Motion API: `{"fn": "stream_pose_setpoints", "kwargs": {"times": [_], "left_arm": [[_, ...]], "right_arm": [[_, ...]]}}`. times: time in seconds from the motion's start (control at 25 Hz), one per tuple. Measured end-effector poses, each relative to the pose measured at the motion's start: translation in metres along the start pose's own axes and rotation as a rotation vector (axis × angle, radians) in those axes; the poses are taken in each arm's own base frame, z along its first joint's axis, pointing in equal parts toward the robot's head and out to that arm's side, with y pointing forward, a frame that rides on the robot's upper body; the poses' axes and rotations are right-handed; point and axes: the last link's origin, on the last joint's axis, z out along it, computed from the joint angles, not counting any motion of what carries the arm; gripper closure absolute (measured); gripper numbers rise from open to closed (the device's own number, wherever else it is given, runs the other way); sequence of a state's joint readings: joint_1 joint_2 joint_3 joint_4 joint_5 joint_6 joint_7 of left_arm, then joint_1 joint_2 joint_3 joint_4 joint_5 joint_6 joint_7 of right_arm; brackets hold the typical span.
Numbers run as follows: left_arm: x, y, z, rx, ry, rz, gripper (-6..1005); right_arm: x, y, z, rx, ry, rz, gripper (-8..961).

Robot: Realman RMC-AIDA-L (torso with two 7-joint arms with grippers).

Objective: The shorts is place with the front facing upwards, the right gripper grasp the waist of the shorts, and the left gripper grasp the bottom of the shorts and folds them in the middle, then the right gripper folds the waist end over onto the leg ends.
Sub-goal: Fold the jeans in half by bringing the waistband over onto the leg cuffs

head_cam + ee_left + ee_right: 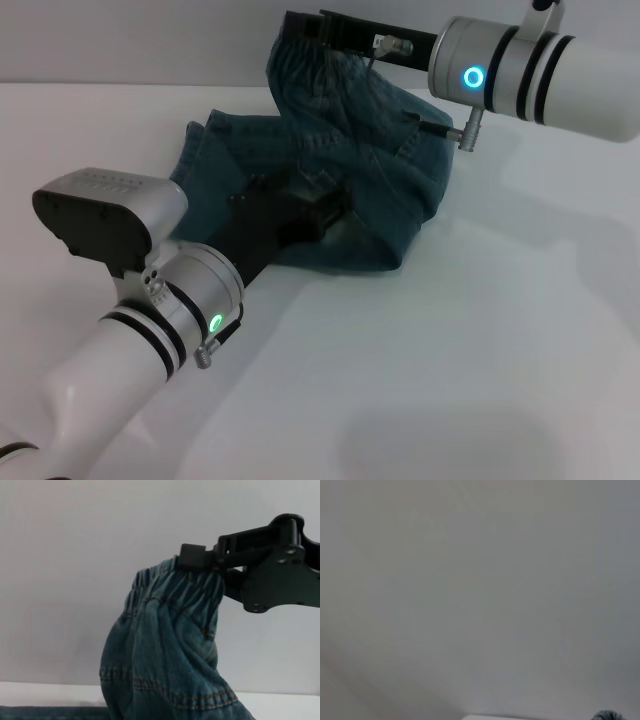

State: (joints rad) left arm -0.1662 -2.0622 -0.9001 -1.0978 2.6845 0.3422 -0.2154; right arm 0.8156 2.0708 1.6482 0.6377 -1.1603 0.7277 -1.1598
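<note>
The waistband [287,50] is in my right gripper above the flat leg ends [208,150]. I should keep bringing it down and over until the waistband rests on the leg ends.
The blue denim shorts [340,170] lie on the white table [480,340], with their waist end lifted off it at the far side. My right gripper [303,25] is shut on that elastic waistband [170,577] and holds it up in the air, so the denim hangs down from it in folds. The left wrist view shows the same right gripper [194,556] pinching the gathered waistband. My left gripper [305,208] is moving over the middle of the shorts. Its black body hides the cloth beneath it.
A plain light wall stands behind the table. The right wrist view shows only this wall, a sliver of the table edge [520,717] and a small bit of the gathered denim. My left arm [150,320] crosses the near left of the table.
</note>
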Motion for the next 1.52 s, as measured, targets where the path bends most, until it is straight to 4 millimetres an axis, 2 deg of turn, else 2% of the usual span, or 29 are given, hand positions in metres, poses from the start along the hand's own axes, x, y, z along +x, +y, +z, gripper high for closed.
{"fn": "stream_pose_setpoints", "kwargs": {"times": [0.24,0.76,1.08,1.52], "left_arm": [[-0.001,-0.007,0.000,0.020,-0.002,0.003,139],[0.003,-0.063,-0.009,0.187,0.021,0.027,139],[0.008,-0.087,-0.014,0.258,0.066,0.038,140],[0.010,-0.091,-0.012,0.258,0.084,0.054,140]], "right_arm": [[0.007,0.000,0.004,0.010,0.035,-0.018,931],[0.014,-0.006,0.002,0.028,0.055,-0.007,922],[0.018,-0.007,0.003,0.032,0.070,-0.005,916],[0.023,-0.005,0.004,0.026,0.089,-0.015,908]]}}
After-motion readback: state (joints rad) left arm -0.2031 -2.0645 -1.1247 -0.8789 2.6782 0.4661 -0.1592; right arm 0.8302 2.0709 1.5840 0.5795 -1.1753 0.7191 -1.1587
